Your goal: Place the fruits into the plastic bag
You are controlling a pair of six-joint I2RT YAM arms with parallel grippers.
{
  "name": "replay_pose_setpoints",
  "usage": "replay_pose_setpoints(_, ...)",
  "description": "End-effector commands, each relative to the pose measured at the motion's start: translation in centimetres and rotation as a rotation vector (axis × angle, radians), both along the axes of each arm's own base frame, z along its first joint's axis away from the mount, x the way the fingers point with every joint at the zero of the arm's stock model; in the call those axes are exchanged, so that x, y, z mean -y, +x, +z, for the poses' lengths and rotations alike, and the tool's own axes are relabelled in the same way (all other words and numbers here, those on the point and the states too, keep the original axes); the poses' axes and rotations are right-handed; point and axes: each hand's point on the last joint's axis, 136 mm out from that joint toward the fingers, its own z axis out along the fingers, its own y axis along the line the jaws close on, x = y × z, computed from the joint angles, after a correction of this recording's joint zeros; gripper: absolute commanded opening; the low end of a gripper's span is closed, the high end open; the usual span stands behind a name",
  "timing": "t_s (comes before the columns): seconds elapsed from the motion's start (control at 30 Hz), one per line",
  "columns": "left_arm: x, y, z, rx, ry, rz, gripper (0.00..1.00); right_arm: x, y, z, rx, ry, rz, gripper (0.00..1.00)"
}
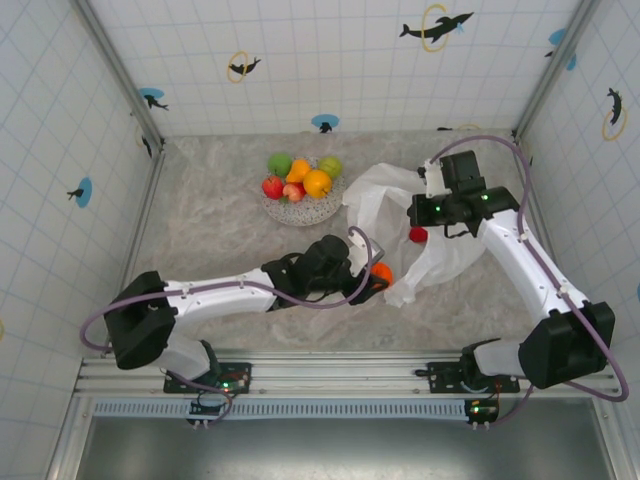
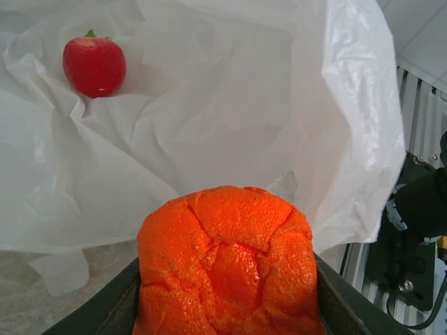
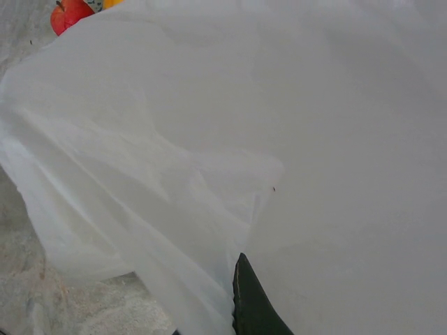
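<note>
The left gripper keeps moving in, as the plastic bag's opening point(image 1: 388, 236) is wide toward the orange fruit, until the orange fruit is beside the red fruit point(image 1: 418, 235), then lets go.
My left gripper point(image 1: 372, 277) is shut on a wrinkled orange fruit point(image 2: 227, 265), held just in front of the plastic bag point(image 2: 244, 105); its dark fingers point(image 2: 341, 306) flank the fruit. A red fruit point(image 2: 94, 66) lies inside the bag point(image 1: 385, 200) and shows as a red spot point(image 1: 418, 235) from above. My right gripper point(image 1: 425, 212) is shut on the bag's film point(image 3: 293, 105) and holds that side up. One dark fingertip point(image 3: 248, 300) shows; the white plastic hides the other. Several more fruits point(image 1: 317, 183) are piled on a plate.
The grey speckled plate point(image 1: 300, 212) stands at the table's back middle, left of the bag. A red fruit point(image 3: 70, 12) on it peeks into the right wrist view's top left. The marbled tabletop point(image 1: 210, 230) lies bare on the left. Tiled walls close three sides.
</note>
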Motion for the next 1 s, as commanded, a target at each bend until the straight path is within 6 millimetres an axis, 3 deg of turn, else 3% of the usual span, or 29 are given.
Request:
replay_pose_setpoints(0.0,1.0,0.9,0.9,0.070,-0.003,-0.004,0.45,-0.2,-0.4,0.9,-0.009,0.009,0.021,0.00)
replay_pose_setpoints(0.23,0.6,4.4,1.8,0.115,-0.020,0.108,0.45,1.0,-2.1,1.0,0.008,-0.072,0.077,0.00)
replay_pose_setpoints(0.37,0.9,5.5,2.6,0.106,-0.073,0.108,0.45,0.1,-3.2,0.8,0.006,-0.027,0.138,0.00)
replay_pose_setpoints(0.43,1.2,5.6,1.9,0.098,-0.063,0.094,0.45,-0.2,-3.5,0.5,-0.002,-0.015,0.148,0.00)
replay_pose_setpoints(0.47,2.1,5.9,3.1,0.116,-0.090,0.084,0.45,-0.2,-3.5,0.5,-0.004,-0.005,0.144,0.00)
replay_pose_setpoints(0.6,3.7,6.6,2.4,0.125,-0.075,0.057,0.46,-2.1,-3.9,1.7,-0.013,0.144,0.165,0.00)
replay_pose_setpoints(0.7,4.5,8.2,2.1,0.166,-0.067,0.099,0.47,-3.2,-4.2,3.2,-0.032,0.250,0.175,0.00)
replay_pose_setpoints(0.83,4.3,11.4,2.0,0.191,-0.095,0.200,0.48,-3.3,-4.5,4.6,-0.060,0.362,0.157,0.00)
replay_pose_setpoints(0.97,4.5,13.1,1.3,0.198,-0.124,0.231,0.49,-3.5,-4.6,5.4,-0.085,0.486,0.140,0.00)
